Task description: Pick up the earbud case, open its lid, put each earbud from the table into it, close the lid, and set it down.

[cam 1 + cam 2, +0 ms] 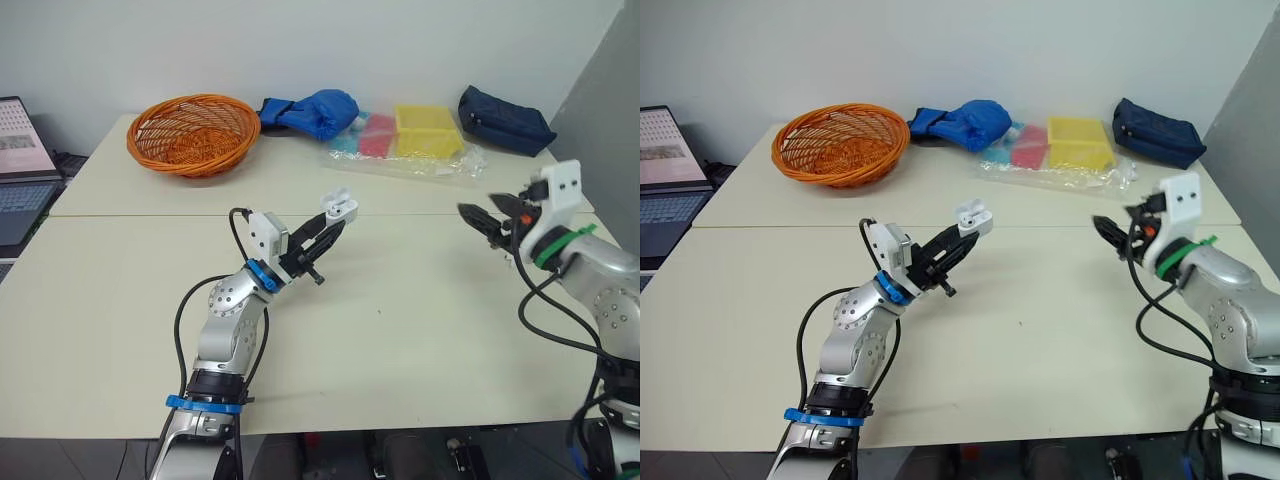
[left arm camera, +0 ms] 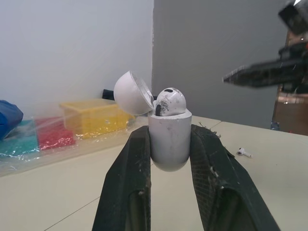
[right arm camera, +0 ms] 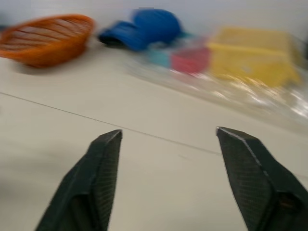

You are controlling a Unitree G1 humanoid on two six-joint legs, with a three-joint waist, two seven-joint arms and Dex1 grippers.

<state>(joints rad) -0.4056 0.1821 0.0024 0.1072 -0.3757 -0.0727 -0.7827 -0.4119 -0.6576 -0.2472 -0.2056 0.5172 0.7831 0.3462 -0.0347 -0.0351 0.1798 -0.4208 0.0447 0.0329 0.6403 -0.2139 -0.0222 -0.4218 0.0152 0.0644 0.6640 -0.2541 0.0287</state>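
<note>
My gripper will put the second earbud in, and the lid (image 1: 333, 196) should stay open on its own then, because it stands swung back on the earbud case (image 1: 344, 211).
My left gripper (image 1: 333, 226) is raised above the middle of the table, shut on the white earbud case (image 1: 340, 205). In the left wrist view the case (image 2: 169, 139) stands upright between the two black fingers (image 2: 132, 168), its lid (image 2: 132, 94) swung open. One earbud (image 2: 169, 101) sits in it. A second earbud (image 2: 244, 152) lies on the table beyond, below my right gripper (image 2: 260, 74). My right gripper (image 1: 482, 222) hovers over the table's right side, open, with nothing between its fingers (image 3: 103, 159).
An orange wicker basket (image 1: 193, 133) stands at the back left. A blue cloth bundle (image 1: 315, 110), a plastic bag with a yellow box (image 1: 427, 130) and a navy pouch (image 1: 505, 120) line the back. A laptop (image 1: 20, 170) sits off the left edge.
</note>
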